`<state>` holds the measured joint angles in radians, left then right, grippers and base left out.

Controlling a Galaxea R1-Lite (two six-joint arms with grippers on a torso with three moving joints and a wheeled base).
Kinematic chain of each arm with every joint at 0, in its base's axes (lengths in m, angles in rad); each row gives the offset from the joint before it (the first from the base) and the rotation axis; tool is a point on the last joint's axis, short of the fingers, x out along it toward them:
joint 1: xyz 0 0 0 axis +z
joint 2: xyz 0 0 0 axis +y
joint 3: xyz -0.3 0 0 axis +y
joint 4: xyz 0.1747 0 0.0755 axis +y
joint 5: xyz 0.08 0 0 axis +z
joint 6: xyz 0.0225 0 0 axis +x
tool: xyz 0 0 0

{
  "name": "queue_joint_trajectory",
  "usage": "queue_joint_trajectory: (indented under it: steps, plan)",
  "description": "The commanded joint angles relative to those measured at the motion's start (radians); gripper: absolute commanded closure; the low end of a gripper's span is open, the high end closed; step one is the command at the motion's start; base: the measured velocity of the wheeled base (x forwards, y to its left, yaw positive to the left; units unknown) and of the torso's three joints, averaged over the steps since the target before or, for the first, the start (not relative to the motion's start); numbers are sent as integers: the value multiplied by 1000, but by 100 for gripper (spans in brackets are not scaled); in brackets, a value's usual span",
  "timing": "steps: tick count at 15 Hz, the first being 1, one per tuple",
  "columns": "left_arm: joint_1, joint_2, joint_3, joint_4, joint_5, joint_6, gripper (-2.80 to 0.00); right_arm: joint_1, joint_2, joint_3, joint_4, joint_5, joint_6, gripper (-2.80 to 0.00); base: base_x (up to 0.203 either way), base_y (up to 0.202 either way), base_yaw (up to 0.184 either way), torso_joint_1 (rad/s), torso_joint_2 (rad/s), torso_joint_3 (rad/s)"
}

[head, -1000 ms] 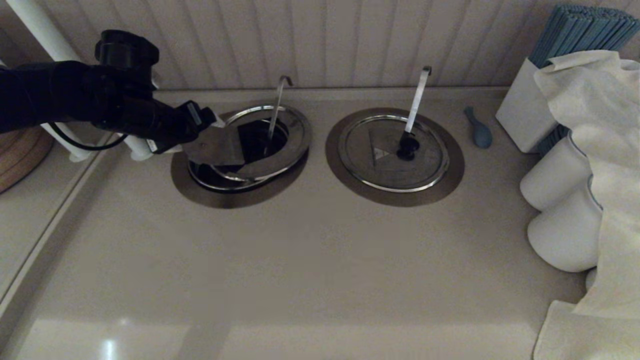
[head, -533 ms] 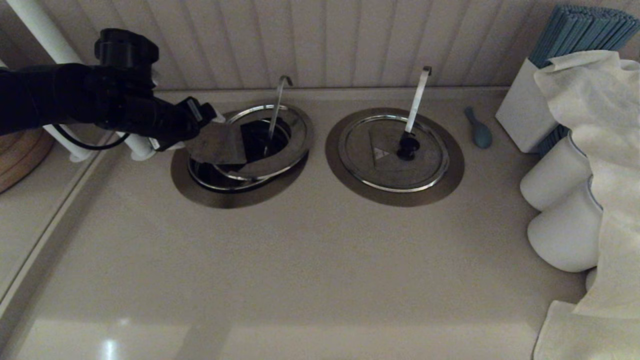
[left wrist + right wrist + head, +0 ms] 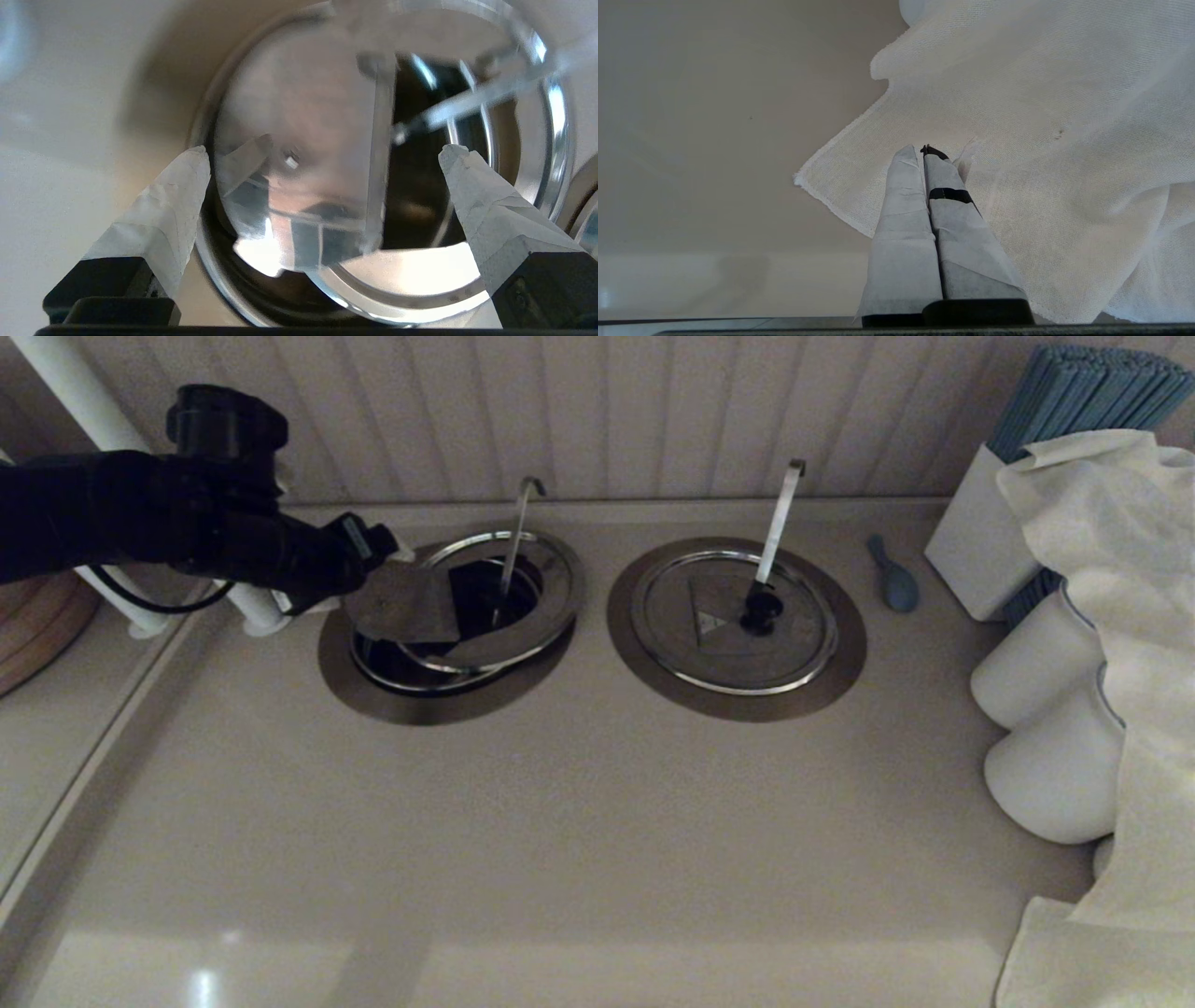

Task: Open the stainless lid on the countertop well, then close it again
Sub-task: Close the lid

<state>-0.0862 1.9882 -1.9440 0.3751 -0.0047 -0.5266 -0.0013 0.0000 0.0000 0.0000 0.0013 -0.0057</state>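
Observation:
My left gripper should straddle the lid's ring (image 3: 551,621) near the twin lid and pull the lid into place, because the stainless lid sits crooked on the countertop hole (image 3: 377,665).
The countertop well (image 3: 373,695) with its dull-brown collar lies at the back left, and the thin curl-hooked ladle handle (image 3: 516,537) rises out of it. The stainless lid (image 3: 537,607) sits askew and tilted on the well, its hinged flap (image 3: 401,607) raised so the dark opening shows; its black knob is hidden. My left gripper (image 3: 378,553) hovers at the flap's left edge. In the left wrist view the left gripper (image 3: 325,151) is open, its fingers wide apart above the shiny flap (image 3: 303,140), gripping nothing. My right gripper (image 3: 924,149) is shut over a white cloth (image 3: 1041,116).
The twin lid (image 3: 719,625) lies flat and closed to the right, with a broad slanted handle (image 3: 780,518). A blue spoon (image 3: 893,576), a white holder of blue sticks (image 3: 976,541), white jars (image 3: 1046,709) and draped cloth (image 3: 1120,569) crowd the right. A white pipe (image 3: 84,411) stands far left.
My left gripper has drawn slightly left and up, away from the well's middle. The raised flap has stayed about where it was. The tilted lid stays askew.

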Motion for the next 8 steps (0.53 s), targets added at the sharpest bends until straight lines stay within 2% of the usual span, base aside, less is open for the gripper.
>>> queue_joint_trajectory:
  steps: [1,4,7,8]
  plan:
    - [20,-28,-2,2,0,-3,-280,1,0,0,0,0,0,0,0,0,0,0,0,0]
    - [32,-72,-7,1,-2,-11,-280,0,0,0,0,0,0,0,0,0,0,0,0,0]
    - [-72,-78,9,-101,-61,-106,-280,0,0,0,0,0,0,0,0,0,0,0,0,0]
    - [-107,-75,38,-134,-65,-117,-280,0,0,0,0,0,0,0,0,0,0,0,0,0]
